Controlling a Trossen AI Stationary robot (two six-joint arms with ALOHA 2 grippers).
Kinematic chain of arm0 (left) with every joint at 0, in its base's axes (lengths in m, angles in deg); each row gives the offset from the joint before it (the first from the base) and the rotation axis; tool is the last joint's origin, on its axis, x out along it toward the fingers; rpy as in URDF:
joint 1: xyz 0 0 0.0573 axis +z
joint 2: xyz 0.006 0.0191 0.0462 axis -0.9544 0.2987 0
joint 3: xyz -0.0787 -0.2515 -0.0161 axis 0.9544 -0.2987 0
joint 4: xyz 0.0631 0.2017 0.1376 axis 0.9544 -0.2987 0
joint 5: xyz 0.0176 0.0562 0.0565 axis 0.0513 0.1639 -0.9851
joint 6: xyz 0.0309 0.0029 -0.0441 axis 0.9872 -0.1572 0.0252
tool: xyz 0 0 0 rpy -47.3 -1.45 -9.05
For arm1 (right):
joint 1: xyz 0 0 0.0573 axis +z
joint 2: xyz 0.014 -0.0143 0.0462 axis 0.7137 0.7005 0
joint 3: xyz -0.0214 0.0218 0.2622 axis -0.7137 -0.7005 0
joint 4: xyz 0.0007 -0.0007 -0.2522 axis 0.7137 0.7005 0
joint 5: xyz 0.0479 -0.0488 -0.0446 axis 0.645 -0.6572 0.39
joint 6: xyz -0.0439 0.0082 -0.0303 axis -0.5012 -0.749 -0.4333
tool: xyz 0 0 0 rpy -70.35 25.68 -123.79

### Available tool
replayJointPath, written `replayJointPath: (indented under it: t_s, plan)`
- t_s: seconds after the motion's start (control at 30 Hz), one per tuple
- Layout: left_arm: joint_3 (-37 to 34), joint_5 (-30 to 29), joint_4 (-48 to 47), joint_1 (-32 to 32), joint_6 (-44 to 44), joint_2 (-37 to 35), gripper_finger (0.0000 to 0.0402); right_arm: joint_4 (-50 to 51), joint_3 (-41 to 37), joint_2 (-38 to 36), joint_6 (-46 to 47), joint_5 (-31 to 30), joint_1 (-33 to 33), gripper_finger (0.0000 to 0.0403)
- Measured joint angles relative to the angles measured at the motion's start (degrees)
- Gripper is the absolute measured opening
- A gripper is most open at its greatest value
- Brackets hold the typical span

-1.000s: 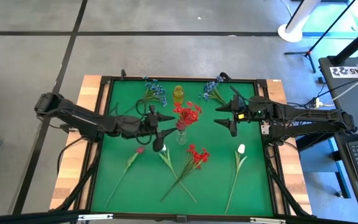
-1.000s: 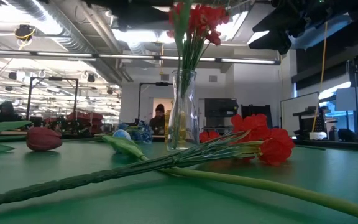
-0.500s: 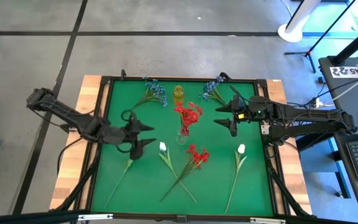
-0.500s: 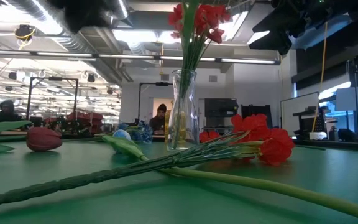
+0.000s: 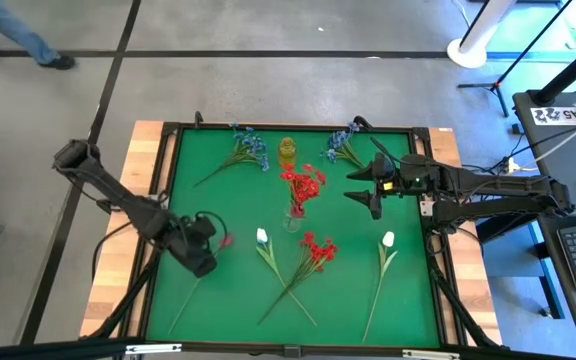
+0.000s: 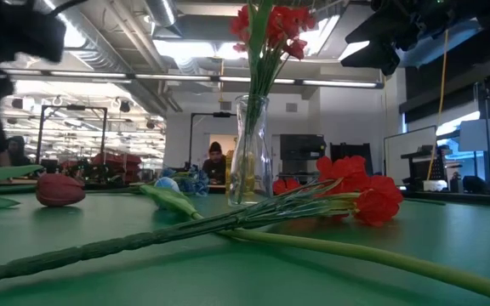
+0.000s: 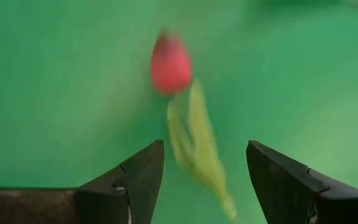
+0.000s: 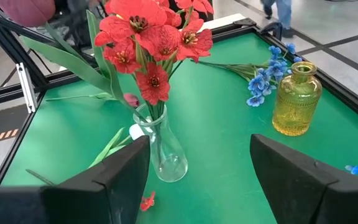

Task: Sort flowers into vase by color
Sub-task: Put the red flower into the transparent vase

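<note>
I keep going down until my left gripper's open fingers close on the stem [image 7: 230, 210] below the rosebud's leaf [image 7: 196, 140], because they are lined up on both sides of the leaf.
A clear vase [image 5: 293, 216] holding red blooms [image 5: 303, 184] stands mid-table, with a yellow vase [image 5: 287, 151] behind it. Lying flat on the green mat are a red-pink rosebud [image 7: 171, 64] with its leaf [image 7: 197, 143], two white buds [image 5: 262, 237] [image 5: 388, 239], a red clustered bloom [image 5: 318, 248] and blue sprigs [image 5: 248, 148] [image 5: 343, 146]. My left gripper [image 5: 206, 258] points down, open, above the rosebud's stem just behind the bud [image 5: 226, 241], its fingers on either side of the leaf and touching nothing. My right gripper [image 5: 363, 186] hovers open right of the clear vase [image 8: 163, 152].
A black frame borders the mat [image 5: 208, 190], with wooden strips outside it. The rosebud's stem [image 5: 186, 303] runs toward the near left corner. A person walks on the floor beyond the table's far left. A desk with a keyboard stands to the right.
My left gripper has swung away from the clear vase toward the table's left and near edges, sinking lower. It has tipped from roughly level to pointing down and rolled about its axis, ending over the rosebud. The flowers have not moved.
</note>
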Motion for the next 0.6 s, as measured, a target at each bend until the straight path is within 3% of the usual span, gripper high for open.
replayJointPath:
  t_s: [0.2, 0.6]
  plan:
    - [0.0, 5.25, 2.21, -4.11, -7.49, 5.24, 0.0223, 0.04, 0.0, -0.01, 0.0, 0.02, -0.02, 0.0276]
    - [0.0, 5.91, 8.85, -7.09, -12.44, 14.28, 0.0223, 0.04, 0.0, 0.01, 0.0, 0.0, -0.02, 0.0276]
